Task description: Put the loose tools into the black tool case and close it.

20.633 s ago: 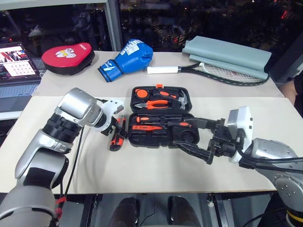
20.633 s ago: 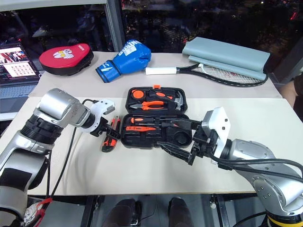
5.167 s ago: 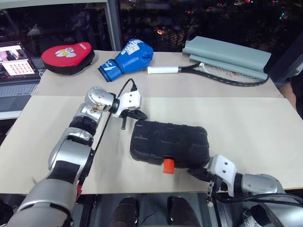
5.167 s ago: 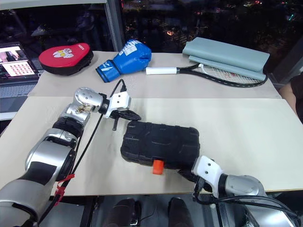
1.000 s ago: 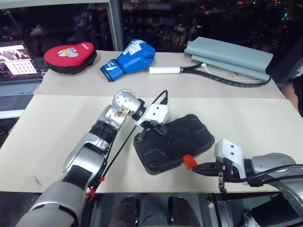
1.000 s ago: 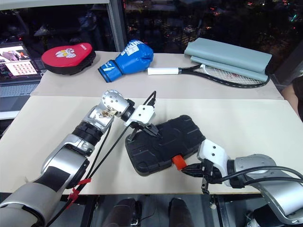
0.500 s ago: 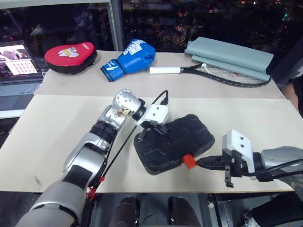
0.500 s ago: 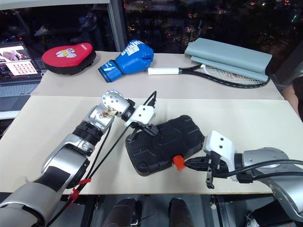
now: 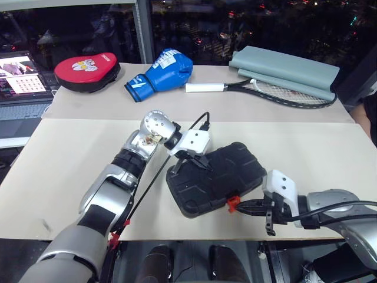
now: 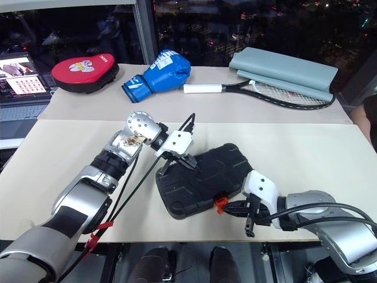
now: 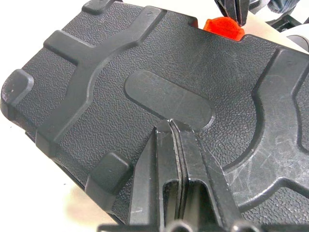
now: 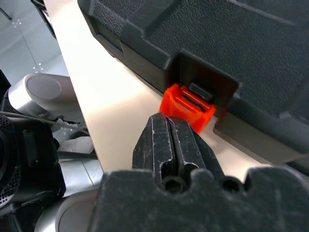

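Observation:
Next, my right gripper backs off and pushes the latch point(image 12: 187, 107) in more squarely, because the orange latch sticks out of its notch point(image 12: 203, 78) and the gripper meets it at an angle.
The black tool case point(image 9: 219, 177) lies closed and askew on the near table, ribbed lid up. My left gripper point(image 9: 195, 161) is shut, its tips resting near the middle of the lid; the left wrist view shows those fingertips point(image 11: 172, 126) pressed on the textured lid point(image 11: 120, 72). My right gripper point(image 9: 240, 207) is shut at the case's near edge, tips right at the orange latch point(image 9: 233, 203). In the right wrist view the latch point(image 12: 188, 107) hangs tilted out of its notch, just beyond my fingertips point(image 12: 169, 121). The loose tools are out of view.
On the far table lie a red oval pad point(image 9: 87, 69), a blue boxing glove point(image 9: 161, 71), a racket point(image 9: 265, 89) and a folded grey-green mat point(image 9: 288, 68). A laptop point(image 9: 20, 76) stands at the left. The near table's front edge runs just below the right gripper.
My right gripper has drawn in closer to the orange latch, which now shows smaller against the case's edge. The case and the left gripper have lately kept still.

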